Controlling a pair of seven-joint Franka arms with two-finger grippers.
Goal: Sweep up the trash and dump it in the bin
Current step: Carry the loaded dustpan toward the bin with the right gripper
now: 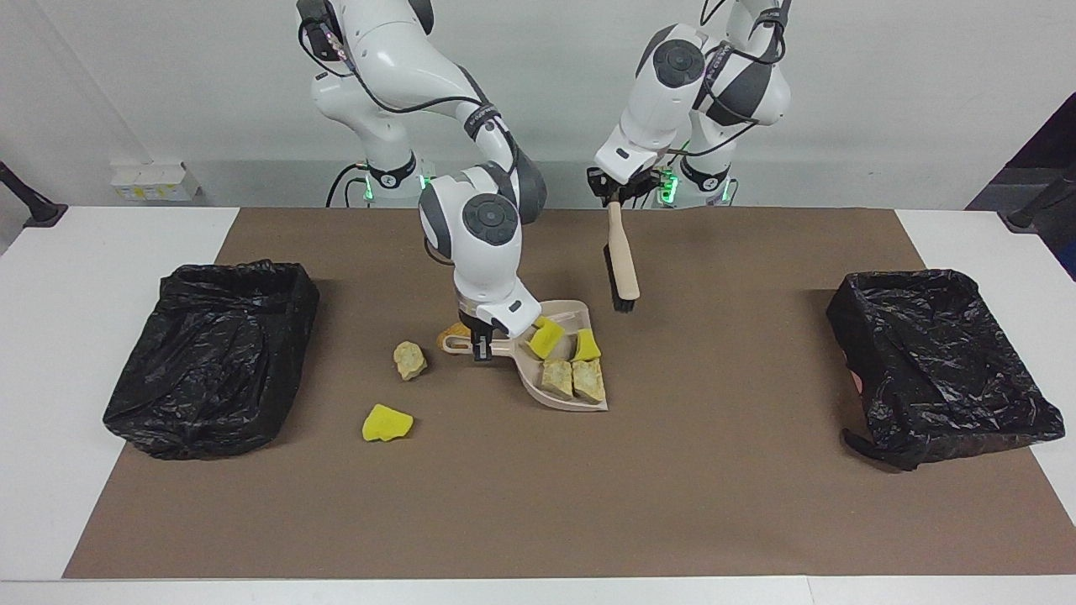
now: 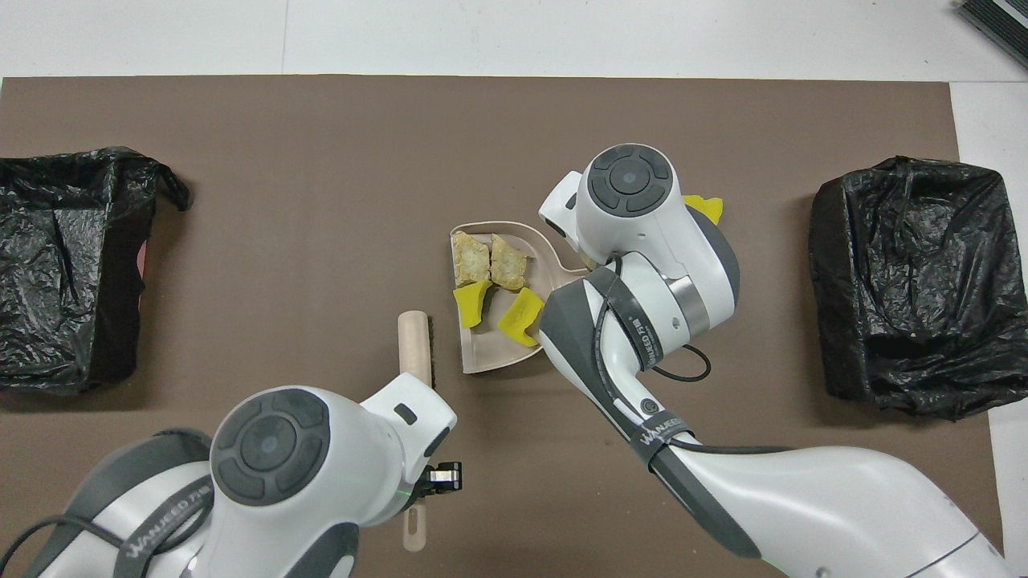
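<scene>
The brush (image 1: 622,260) is hanging clear of the beige dustpan. My left gripper should next lower the brush until it lies on the open mat (image 1: 589,264), and then let go.
My right gripper (image 1: 481,346) is shut on the handle of the beige dustpan (image 1: 538,388). In the pan lie four pieces of trash: two yellow sponge pieces (image 1: 546,336) (image 1: 587,344) and two cream chunks (image 1: 556,378) (image 1: 589,380). On the mat, toward the right arm's end, lie a cream chunk (image 1: 409,360) and a yellow sponge (image 1: 387,423). An orange-brown lump (image 1: 452,331) is half hidden by the gripper. My left gripper (image 1: 616,200) is shut on the handle of the brush (image 1: 620,265), which hangs clear of the pan.
Two bins lined with black bags stand on the brown mat, one at the right arm's end (image 1: 210,353) and one at the left arm's end (image 1: 941,361). From overhead the right arm covers most of the loose trash beside the dustpan (image 2: 486,357).
</scene>
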